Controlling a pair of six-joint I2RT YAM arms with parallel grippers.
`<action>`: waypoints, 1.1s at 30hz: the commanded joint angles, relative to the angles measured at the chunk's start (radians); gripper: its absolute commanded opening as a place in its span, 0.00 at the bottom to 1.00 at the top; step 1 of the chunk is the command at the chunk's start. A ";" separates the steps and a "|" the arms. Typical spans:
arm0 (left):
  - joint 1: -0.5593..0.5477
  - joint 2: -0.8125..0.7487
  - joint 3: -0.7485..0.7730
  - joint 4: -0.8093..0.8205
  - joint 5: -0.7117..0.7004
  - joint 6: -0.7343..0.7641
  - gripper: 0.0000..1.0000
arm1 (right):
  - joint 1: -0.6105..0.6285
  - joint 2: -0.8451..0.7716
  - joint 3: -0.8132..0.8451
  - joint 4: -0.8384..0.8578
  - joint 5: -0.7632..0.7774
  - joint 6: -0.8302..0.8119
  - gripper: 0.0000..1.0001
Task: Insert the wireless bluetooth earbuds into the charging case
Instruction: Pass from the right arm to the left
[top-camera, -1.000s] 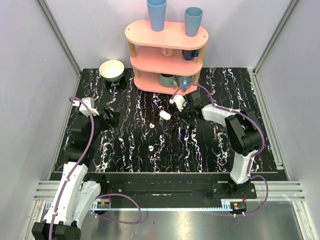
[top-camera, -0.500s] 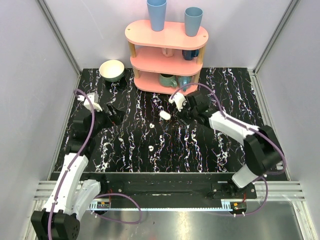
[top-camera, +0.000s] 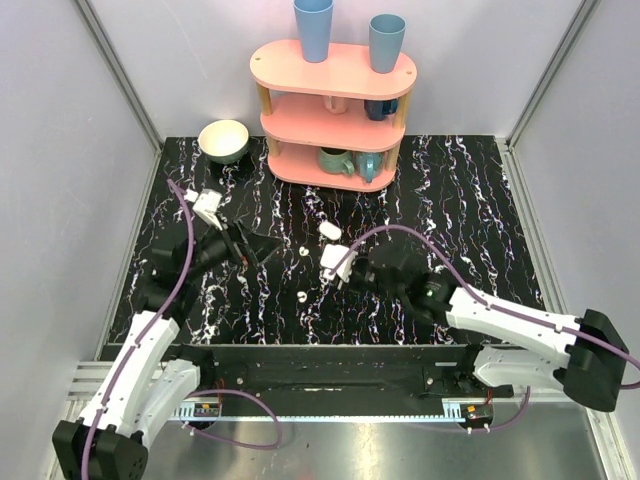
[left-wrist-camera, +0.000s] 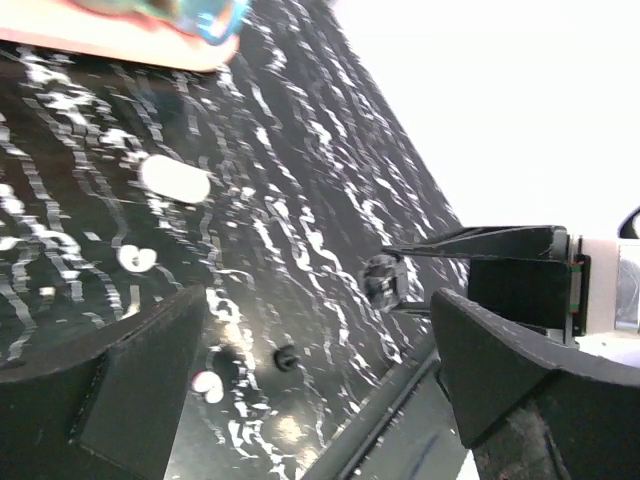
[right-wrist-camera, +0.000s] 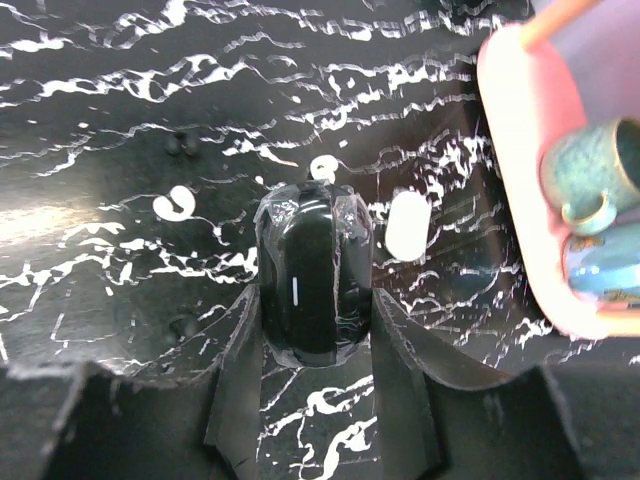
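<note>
My left gripper should stay open and keep moving, because the black oval object's end (right-wrist-camera: 312, 218) sticks out of my right gripper. It should go toward that end (left-wrist-camera: 380, 283) until its fingers are on both sides of it, then close.
The white oval charging case (top-camera: 329, 230) (right-wrist-camera: 407, 225) (left-wrist-camera: 175, 178) lies shut on the black marbled table. Two tiny white earbuds lie loose: one (top-camera: 303, 252) (right-wrist-camera: 323, 168) (left-wrist-camera: 135, 257) just left of the case, the other (top-camera: 302, 296) (right-wrist-camera: 172, 203) (left-wrist-camera: 207, 382) nearer the front. My right gripper (top-camera: 345, 268) (right-wrist-camera: 315, 300) sits just in front of the case, shut on a black glossy oval object (right-wrist-camera: 312, 280) (left-wrist-camera: 383, 278) wrapped in clear film. Whether that object rests on the table I cannot tell. My left gripper (top-camera: 262, 247) (left-wrist-camera: 320, 370) hovers wide open left of the earbuds, holding nothing.
A pink three-tier shelf (top-camera: 335, 110) (right-wrist-camera: 520, 180) stands at the back with blue cups (top-camera: 313, 28) on top and mugs (right-wrist-camera: 600, 170) inside. A pale bowl (top-camera: 223, 140) sits at the back left. Grey walls enclose both sides.
My right arm has swung from beside the shelf toward the front left, carrying the black object past the case. My left gripper has reached rightward toward the earbuds. Case and earbuds have not moved.
</note>
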 joint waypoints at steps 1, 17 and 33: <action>-0.106 -0.025 -0.044 0.122 0.042 -0.113 0.99 | 0.078 -0.083 -0.052 0.167 0.108 -0.084 0.00; -0.424 0.162 -0.031 0.233 -0.122 -0.141 0.97 | 0.101 -0.123 -0.131 0.266 0.152 -0.115 0.00; -0.498 0.311 -0.030 0.465 -0.160 -0.199 0.76 | 0.102 -0.124 -0.139 0.289 0.160 -0.103 0.00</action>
